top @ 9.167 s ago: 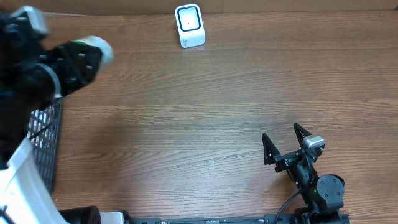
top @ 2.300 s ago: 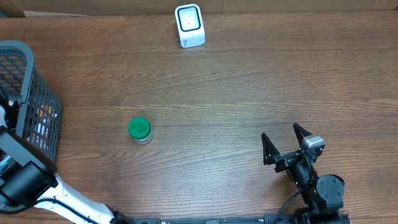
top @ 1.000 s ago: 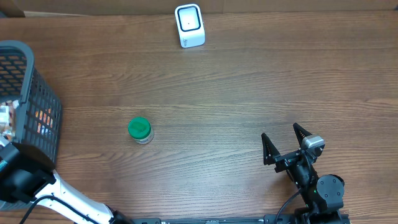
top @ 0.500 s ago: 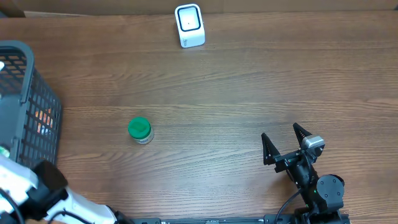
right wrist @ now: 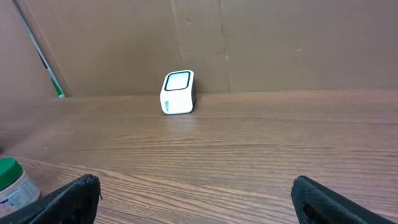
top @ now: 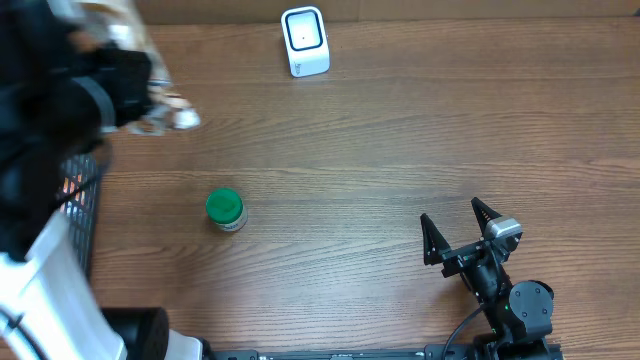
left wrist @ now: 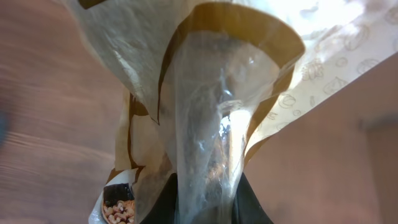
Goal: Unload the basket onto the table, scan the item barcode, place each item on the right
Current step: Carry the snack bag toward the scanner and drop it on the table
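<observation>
My left gripper should keep carrying the snack bag point(top: 158, 108) over the table point(top: 312, 190) between the jar and my right gripper and then drop it there, because that spot is free.
The item is a crinkly clear snack bag point(left wrist: 211, 106) with tan and brown print, and nuts show at its lower corner. My left gripper point(left wrist: 204, 202) is shut on it, its dark fingers pinching the plastic at the bottom of the left wrist view. From overhead the bag point(top: 165, 112) hangs blurred at the far left, above the table, with the left arm over it. No barcode shows. The white scanner point(top: 305, 41) stands at the back edge, also seen as the scanner point(right wrist: 178, 92). My right gripper point(top: 459, 232) rests open near the front right, empty.
A jar with a green lid point(top: 225, 210) stands left of centre, and the jar point(right wrist: 12, 180) also shows at the right wrist view's left edge. A grey plastic basket point(top: 80, 195) sits at the left edge, partly hidden by the left arm. A cardboard wall backs the table.
The left arm has swung up from beside the basket to the upper left, bringing the snack bag out over the table. The jar has been set down on the table; the scanner and right arm have not moved.
</observation>
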Tool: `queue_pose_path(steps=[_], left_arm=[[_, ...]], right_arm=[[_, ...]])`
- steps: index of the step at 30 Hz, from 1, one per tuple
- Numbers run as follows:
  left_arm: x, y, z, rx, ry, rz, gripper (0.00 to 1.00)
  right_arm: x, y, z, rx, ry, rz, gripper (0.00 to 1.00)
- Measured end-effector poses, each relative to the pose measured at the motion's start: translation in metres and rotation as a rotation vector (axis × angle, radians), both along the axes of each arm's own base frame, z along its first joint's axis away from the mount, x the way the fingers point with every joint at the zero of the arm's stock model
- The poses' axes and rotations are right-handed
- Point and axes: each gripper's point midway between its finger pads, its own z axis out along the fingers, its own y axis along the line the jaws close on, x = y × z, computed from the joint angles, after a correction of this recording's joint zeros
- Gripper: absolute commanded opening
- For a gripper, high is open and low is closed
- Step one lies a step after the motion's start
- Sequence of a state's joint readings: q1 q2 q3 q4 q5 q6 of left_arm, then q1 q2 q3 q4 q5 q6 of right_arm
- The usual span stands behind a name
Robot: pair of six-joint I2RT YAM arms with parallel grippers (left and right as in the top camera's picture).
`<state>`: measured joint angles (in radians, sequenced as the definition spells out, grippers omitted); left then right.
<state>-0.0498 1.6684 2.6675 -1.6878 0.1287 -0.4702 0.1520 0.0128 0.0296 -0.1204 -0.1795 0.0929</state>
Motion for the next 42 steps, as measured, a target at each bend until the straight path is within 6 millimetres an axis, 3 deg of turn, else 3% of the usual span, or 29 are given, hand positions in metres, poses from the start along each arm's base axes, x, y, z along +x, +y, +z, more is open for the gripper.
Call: queue_pose_path(steps=[4, 11, 17, 22, 25, 28, 29, 31, 32, 34, 42], left_arm=[[0.014, -0.052, -0.046, 0.060, 0.151, -0.091, 0.04], [0.028, -0.117, -0.158, 0.176, 0.490, -0.097, 0.04], [0.030, -0.145, -0.259, 0.291, 0.768, -0.057, 0.04], [0.024, -0.156, -0.324, 0.369, 0.942, -0.051, 0.04], [0.020, -0.161, -0.352, 0.394, 1.016, -0.055, 0.05], [0.018, -0.165, -0.366, 0.408, 1.048, -0.061, 0.10], [0.017, -0.167, -0.368, 0.413, 1.051, -0.069, 0.19], [0.018, -0.168, -0.369, 0.414, 1.049, -0.087, 0.71], [0.018, -0.169, -0.369, 0.414, 1.049, -0.093, 0.80], [0.017, -0.169, -0.369, 0.418, 1.050, -0.111, 0.83], [0.018, -0.172, -0.363, 0.425, 1.043, -0.201, 0.76]], right_arm=[[0.000, 0.000, 0.000, 0.000, 0.001, 0.000, 1.00], [0.000, 0.000, 0.000, 0.001, 0.000, 0.000, 1.00], [0.000, 0.000, 0.000, 0.000, 0.000, 0.000, 1.00], [0.000, 0.000, 0.000, 0.000, 0.000, 0.000, 1.00], [0.000, 0.000, 0.000, 0.000, 0.000, 0.000, 1.00], [0.000, 0.000, 0.000, 0.000, 0.000, 0.000, 1.00], [0.000, 0.000, 0.000, 0.000, 0.000, 0.000, 1.00], [0.000, 0.000, 0.000, 0.000, 0.000, 0.000, 1.00], [0.000, 0.000, 0.000, 0.000, 0.000, 0.000, 1.00], [0.000, 0.000, 0.000, 0.000, 0.000, 0.000, 1.00], [0.000, 0.000, 0.000, 0.000, 0.000, 0.000, 1.00]])
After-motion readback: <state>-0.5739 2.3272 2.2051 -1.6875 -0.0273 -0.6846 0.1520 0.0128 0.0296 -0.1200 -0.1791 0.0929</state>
